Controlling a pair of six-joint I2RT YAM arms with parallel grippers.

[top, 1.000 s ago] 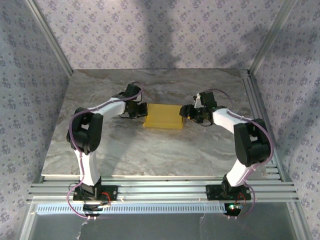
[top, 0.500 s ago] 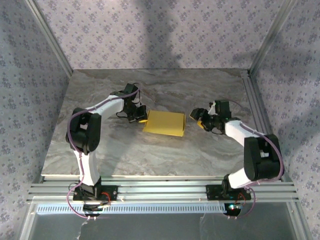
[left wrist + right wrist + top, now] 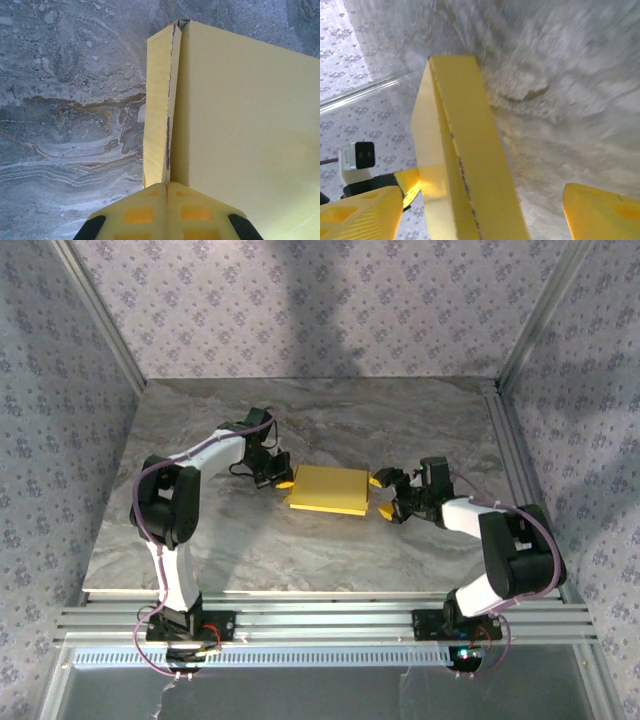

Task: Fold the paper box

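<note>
Only the seam (image 3: pixel 178 107) by the box's gaping end flap touches my closed left gripper, so next I open my left gripper, put its fingers on both sides of the box's end (image 3: pixel 294 488) and squeeze.
The paper box (image 3: pixel 328 490) lies set up and yellow in the middle of the marble table (image 3: pixel 300 550). My left gripper (image 3: pixel 284 481) is shut, its tips against the box's left end. In the left wrist view the shut jaws (image 3: pixel 166 187) meet the seam between the narrow end flap (image 3: pixel 158 105) and the box's broad top face (image 3: pixel 245 115). My right gripper (image 3: pixel 384 495) stands open at the box's right end. In the right wrist view the box's end (image 3: pixel 465 165) sits between the two spread yellow fingers (image 3: pixel 600 212) of the right gripper (image 3: pixel 480 200), touching neither.
Aluminium frame rails (image 3: pixel 330 620) run along the near edge and the right side (image 3: pixel 515 470) of the table. Patterned walls close in the back and both sides. Bare marble lies in front of and behind the box.
The right gripper drew back from the box's right end, opened wider, then came in again lower and nearer the front. The left gripper stayed shut at the left end.
</note>
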